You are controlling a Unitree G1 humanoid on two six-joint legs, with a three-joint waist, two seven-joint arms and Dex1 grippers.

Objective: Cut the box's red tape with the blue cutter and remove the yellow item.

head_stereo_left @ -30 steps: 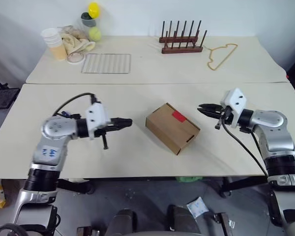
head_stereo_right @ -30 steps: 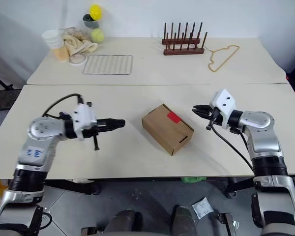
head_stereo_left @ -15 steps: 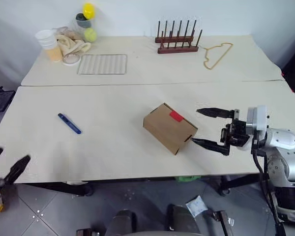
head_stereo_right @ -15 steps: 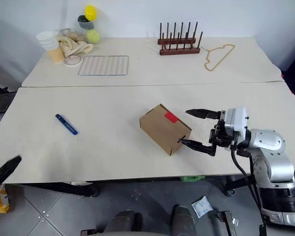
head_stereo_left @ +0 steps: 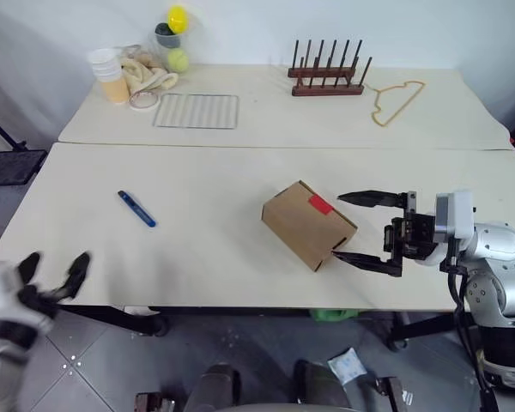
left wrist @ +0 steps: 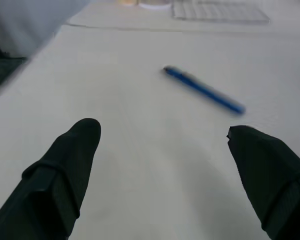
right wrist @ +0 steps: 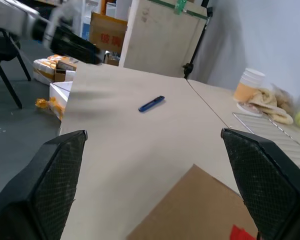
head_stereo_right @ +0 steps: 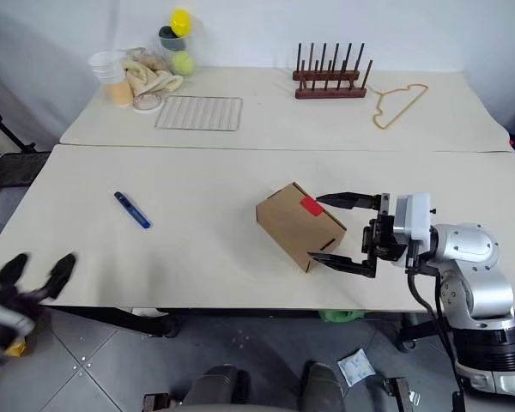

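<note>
The dark slider (left wrist: 188, 77) is at the blue cutter's far end (head_stereo_left: 137, 209), so the hidden blade will come out of the cutter's near end when I push the slider.
The brown box (head_stereo_left: 305, 227) lies closed in the middle of the near table, with the red tape (head_stereo_left: 319, 204) on its lid edge. My right gripper (head_stereo_left: 354, 228) is open at the box's right end, one finger level with the tape and the other by the near corner, holding nothing. The blue cutter (head_stereo_left: 136, 209) lies alone on the table to the left, also seen ahead of my left gripper (left wrist: 163, 130). That left gripper (head_stereo_left: 51, 273) is open and empty at the table's near left edge. A yellow item is visible on the floor.
On the far table stand a wooden peg rack (head_stereo_left: 326, 73), a wire grid (head_stereo_left: 196, 111), a hanger (head_stereo_left: 397, 99), stacked cups (head_stereo_left: 110, 75) beside a cloth, a tennis ball (head_stereo_left: 178, 60) and a yellow ball (head_stereo_left: 178, 18) atop a dark container.
Both grippers have opened. My left arm swung away from the box to the near left edge, uncovering the cutter. My right gripper drew back toward me beside the box. The camera shifted.
</note>
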